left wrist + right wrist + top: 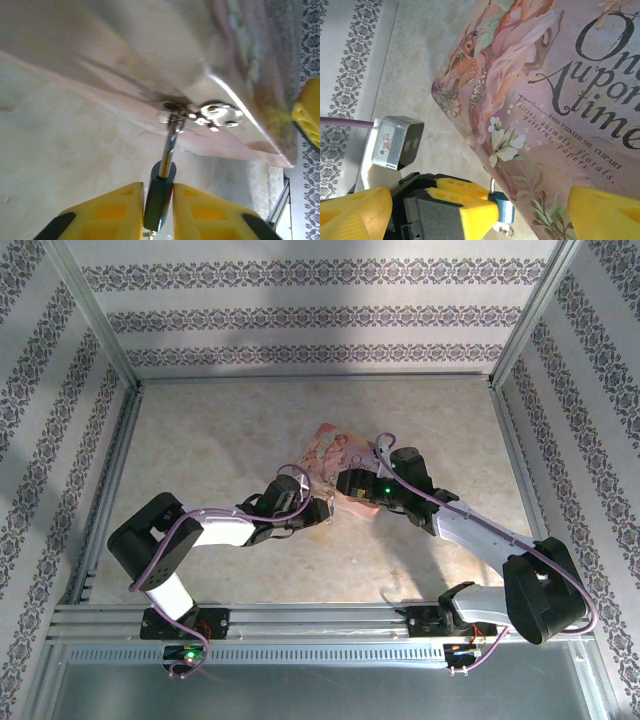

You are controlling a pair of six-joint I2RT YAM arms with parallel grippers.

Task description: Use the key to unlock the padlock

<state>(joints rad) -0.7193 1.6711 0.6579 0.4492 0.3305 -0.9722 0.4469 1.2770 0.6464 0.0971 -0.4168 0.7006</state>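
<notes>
My two grippers should turn the tin (pixel 330 452) together before my right gripper takes the padlock, because the tin lies crooked with its padlock side (pixel 350 507) toward my left gripper.
A pink picture-printed tin (pixel 335 445) lies mid-table with both grippers at its near edge. In the left wrist view the small silvery latch (pixel 172 114) sits at the rim of the tin (pixel 150 45). The padlock's metal shackle runs up into the tin's latch. The dark blue body of the padlock (pixel 160 192) sits between the yellow fingers of my left gripper (pixel 159 189), which press against both its sides. In the right wrist view the padlock (pixel 504 210) pokes out of those fingers below the tin (pixel 560 100). My right gripper (pixel 480 202) stands wide open, one finger (pixel 605 215) over the lid.
The left arm's grey wrist camera (pixel 397 142) sits close beside the right gripper's left finger. An aluminium rail (pixel 320 625) runs along the near edge, and patterned walls (pixel 300 315) close in the beige table (pixel 220 430) on three sides.
</notes>
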